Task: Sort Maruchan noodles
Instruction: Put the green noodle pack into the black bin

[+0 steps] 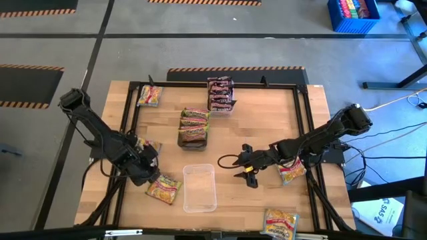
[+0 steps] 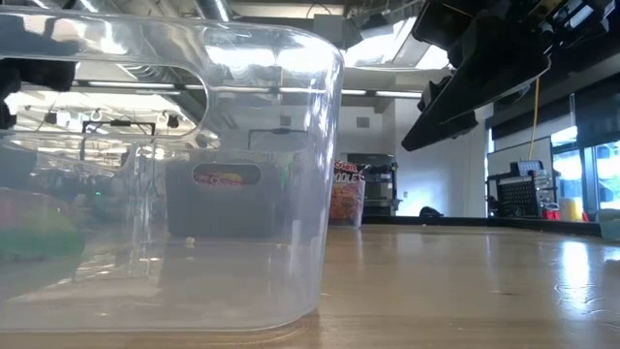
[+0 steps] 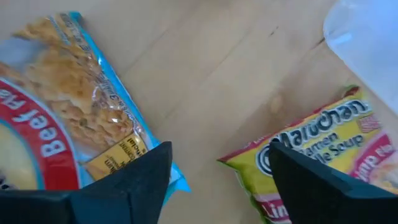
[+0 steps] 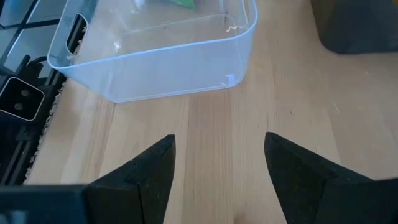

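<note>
My left gripper's fingers straddle wood (image 3: 198, 144) beside the beef packet, so I should back off, line up with the yellow-pink packet's green end (image 3: 247, 186) and pinch it there.
Noodle packets lie flat about the wooden table. Dark brown-red ones (image 1: 220, 93) are stacked in a tray at the far edge. Green-and-orange ones (image 1: 193, 123) fill a dark tray mid-table. My left gripper (image 1: 145, 165) is open above the table's left side, over bare wood, between a blue-edged beef packet (image 3: 68, 106) and a yellow-pink packet (image 3: 323, 155); that yellow-pink packet also shows in the high view (image 1: 163, 189). My right gripper (image 1: 247, 168) is open over bare wood, right of the clear tray (image 1: 199, 187), fingers (image 4: 149, 168) pointing toward it.
More yellow-pink packets (image 1: 291, 171) lie at the far left corner (image 1: 149, 95), under the right arm and at the near edge (image 1: 280, 223). A black frame (image 1: 303, 120) rims the table. The clear tray (image 2: 174, 174) fills the low view's left. Bare wood lies between the trays and the right arm.
</note>
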`<state>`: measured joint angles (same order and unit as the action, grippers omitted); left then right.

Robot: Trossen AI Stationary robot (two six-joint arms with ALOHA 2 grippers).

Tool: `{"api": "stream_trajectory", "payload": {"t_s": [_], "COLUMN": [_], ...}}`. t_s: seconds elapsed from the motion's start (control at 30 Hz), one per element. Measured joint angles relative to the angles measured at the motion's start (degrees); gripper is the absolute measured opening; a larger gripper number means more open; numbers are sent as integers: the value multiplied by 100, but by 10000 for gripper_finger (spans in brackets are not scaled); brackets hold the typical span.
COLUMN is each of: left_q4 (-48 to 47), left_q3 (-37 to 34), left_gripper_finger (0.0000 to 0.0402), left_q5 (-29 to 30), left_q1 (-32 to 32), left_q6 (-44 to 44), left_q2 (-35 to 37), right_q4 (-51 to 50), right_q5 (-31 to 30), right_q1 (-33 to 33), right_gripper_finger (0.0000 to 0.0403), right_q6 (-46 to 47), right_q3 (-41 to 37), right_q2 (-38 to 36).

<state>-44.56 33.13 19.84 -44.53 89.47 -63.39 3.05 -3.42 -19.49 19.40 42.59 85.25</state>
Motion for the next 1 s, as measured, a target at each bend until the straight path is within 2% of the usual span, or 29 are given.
{"api": "stream_trajectory", "payload": {"t_s": [0.17,0.47,0.7,0.87,1.0], "left_q4": [660,1188,1111,1164,1961], "left_q3": [-309,-335,-335,-478,-982], "left_gripper_finger": [289,287,287,287,287], "left_q5": [-311,-489,-350,38,343], "left_q1": [-80,-422,-958,-1411,-1632], "left_q6": [-108,44,581,1180,1721], "left_q2": [-34,-29,-29,-25,-27], "right_q4": [31,31,31,31,31], "right_q5": [1,-55,-55,-59,-61], "right_q1": [0,0,0,0,0], "right_gripper_finger": [225,225,225,225,225], "right_q6": [30,30,30,29,30], "right_q3": [0,0,0,0,0], "right_q2": [0,0,0,0,0]}}
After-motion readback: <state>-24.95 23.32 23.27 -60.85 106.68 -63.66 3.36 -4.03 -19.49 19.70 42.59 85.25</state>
